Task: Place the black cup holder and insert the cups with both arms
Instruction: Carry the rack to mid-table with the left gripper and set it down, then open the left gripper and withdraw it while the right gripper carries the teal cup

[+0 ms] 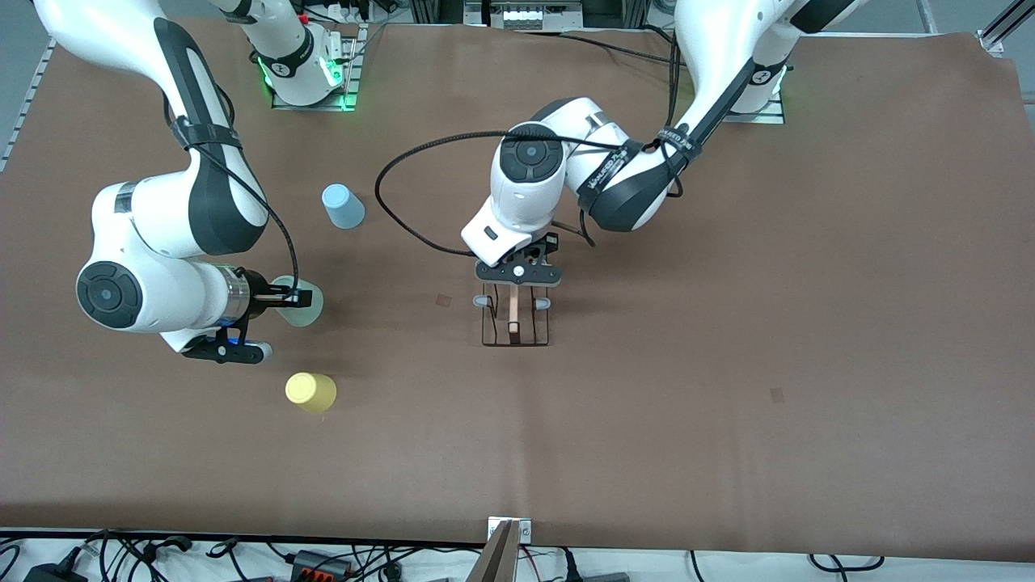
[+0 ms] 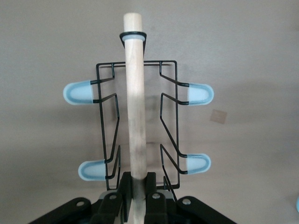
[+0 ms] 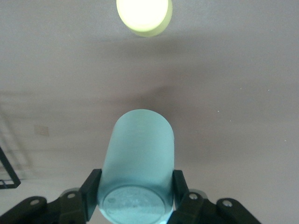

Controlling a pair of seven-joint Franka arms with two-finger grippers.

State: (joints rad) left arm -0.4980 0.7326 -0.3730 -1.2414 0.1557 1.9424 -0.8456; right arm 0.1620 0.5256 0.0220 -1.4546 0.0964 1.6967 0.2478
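Observation:
The robot's left gripper is crowding the black cup holder's pegs (image 2: 198, 163), so it should let go of the wooden rod (image 2: 136, 107) and move out of the way before the right gripper puts in the green cup.
The black cup holder (image 1: 515, 323) is held above the middle of the table. My left gripper (image 1: 517, 284) is shut on its wooden rod (image 2: 136, 107). The left wrist view shows the left gripper (image 2: 138, 189) clamped on the rod, with pale-tipped pegs (image 2: 78, 92) sticking out on both sides. My right gripper (image 1: 293, 299) is shut on the pale green cup (image 1: 306, 301), held sideways over the table toward the right arm's end. In the right wrist view the green cup (image 3: 138, 149) fills the right gripper (image 3: 136, 196). The yellow cup (image 1: 310, 392) and blue cup (image 1: 343, 206) rest on the table.
The yellow cup (image 3: 144, 16) lies nearer the front camera than the green one, and the blue cup lies farther. A black cable (image 1: 388, 194) loops off the left arm beside the blue cup. Small tape squares (image 1: 444, 300) mark the brown table cover (image 1: 728, 323).

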